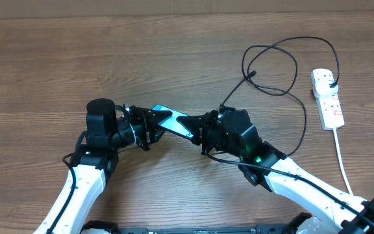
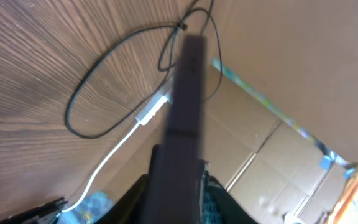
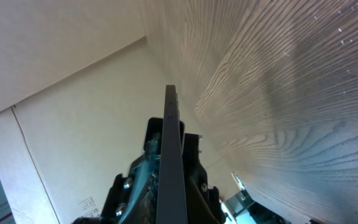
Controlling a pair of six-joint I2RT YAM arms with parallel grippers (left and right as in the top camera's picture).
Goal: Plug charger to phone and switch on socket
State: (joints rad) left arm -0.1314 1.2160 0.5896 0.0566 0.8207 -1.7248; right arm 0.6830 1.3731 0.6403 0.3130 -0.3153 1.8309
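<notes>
Both of the robot's grippers are on the phone [image 1: 173, 121], and the cable tip [image 1: 252, 74] is on its loop, so next the right gripper opens and takes the cable tip while the left gripper keeps hold of the phone.
The phone [image 1: 169, 117], its cyan screen lit, is held off the table between both grippers. My left gripper [image 1: 149, 127] is shut on its left end and my right gripper [image 1: 200, 132] on its right end. In the left wrist view the phone [image 2: 188, 93] is a dark slab rising out of the jaws [image 2: 176, 190]. In the right wrist view it [image 3: 171, 137] is edge-on between the fingers [image 3: 169, 190]. The charger cable [image 1: 304, 123] loops from its plug [image 1: 330, 82] in the socket [image 1: 328, 104], runs under the right gripper and back to its loops, where its tip lies on the table.
The socket's thick white cord [image 1: 344, 162] runs toward the front right edge. The left wrist view shows the cable loop [image 2: 68, 112], the socket [image 2: 152, 111] and cardboard boxes [image 2: 272, 162] beyond the table. Wooden tabletop [image 1: 76, 58] lies to the left and rear.
</notes>
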